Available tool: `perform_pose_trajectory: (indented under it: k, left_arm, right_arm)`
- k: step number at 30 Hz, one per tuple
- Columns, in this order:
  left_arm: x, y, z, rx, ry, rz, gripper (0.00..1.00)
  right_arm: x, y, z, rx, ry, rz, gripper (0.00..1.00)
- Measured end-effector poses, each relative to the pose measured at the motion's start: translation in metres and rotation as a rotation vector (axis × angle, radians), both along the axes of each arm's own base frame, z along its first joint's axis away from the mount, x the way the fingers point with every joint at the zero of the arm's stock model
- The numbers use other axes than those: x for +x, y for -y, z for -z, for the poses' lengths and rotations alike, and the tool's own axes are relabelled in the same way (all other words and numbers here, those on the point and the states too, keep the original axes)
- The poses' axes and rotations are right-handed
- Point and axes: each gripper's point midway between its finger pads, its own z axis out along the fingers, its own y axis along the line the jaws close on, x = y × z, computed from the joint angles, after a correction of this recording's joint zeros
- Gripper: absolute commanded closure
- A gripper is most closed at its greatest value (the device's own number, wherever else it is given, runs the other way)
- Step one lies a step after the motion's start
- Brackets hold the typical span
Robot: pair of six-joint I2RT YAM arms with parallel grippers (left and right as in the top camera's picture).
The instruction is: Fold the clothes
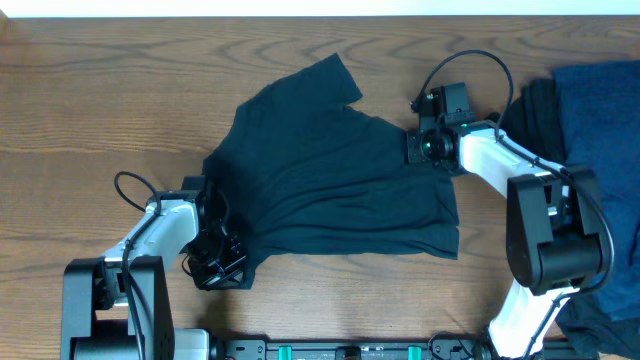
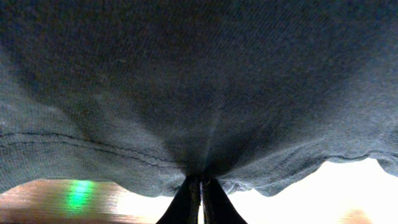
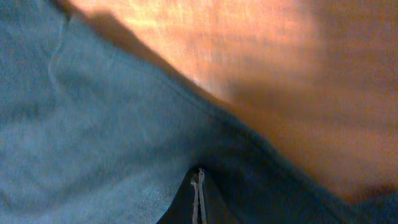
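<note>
The robot's right gripper should go on pulling the dark blue T-shirt's pinched edge toward the open wood (image 1: pixel 393 82) behind until the T-shirt's near edge is straight, since the left gripper is holding the opposite corner (image 1: pixel 248 272).
A dark blue T-shirt (image 1: pixel 330 170), one of the clothes, lies spread and rumpled in the middle of the wooden table (image 1: pixel 100 100). My left gripper (image 1: pixel 228 245) is at its lower-left corner. In the left wrist view the left gripper (image 2: pixel 200 182) is shut, pinching the fabric (image 2: pixel 186 81), which hangs bunched over the fingertips. My right gripper (image 1: pixel 413 148) is at the shirt's right edge, below the sleeve. In the right wrist view the right gripper (image 3: pixel 199 177) is shut with the dark cloth (image 3: pixel 93 124) puckered around its tips.
A pile of further clothes sits at the table's right edge, with navy blue fabric (image 1: pixel 600 110) beside a black piece (image 1: pixel 535 115). The right arm (image 1: pixel 545 230) stands just in front of that pile. Bare wood shows to the left and behind the shirt.
</note>
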Motion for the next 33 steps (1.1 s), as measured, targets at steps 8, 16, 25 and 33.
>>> perform_pose_trajectory:
  k: [8, 16, 25, 33]
  left_arm:
    - [0.000, 0.000, 0.000, 0.000, -0.001, 0.000, 0.95]
    - [0.000, 0.000, 0.000, 0.000, -0.001, 0.000, 0.94]
    - [0.000, 0.000, 0.000, 0.000, -0.001, 0.000, 0.94]
    - [0.000, 0.000, 0.000, 0.000, 0.000, 0.000, 0.94]
  right_arm:
    - [0.070, -0.025, 0.001, 0.083, 0.267, 0.005, 0.99]
    - [0.103, -0.055, -0.002, 0.130, 0.483, -0.026, 0.99]
    - [0.092, -0.044, -0.024, 0.102, 0.430, -0.003, 0.72]
    - [0.065, 0.012, -0.158, 0.083, 0.491, 0.090, 0.68]
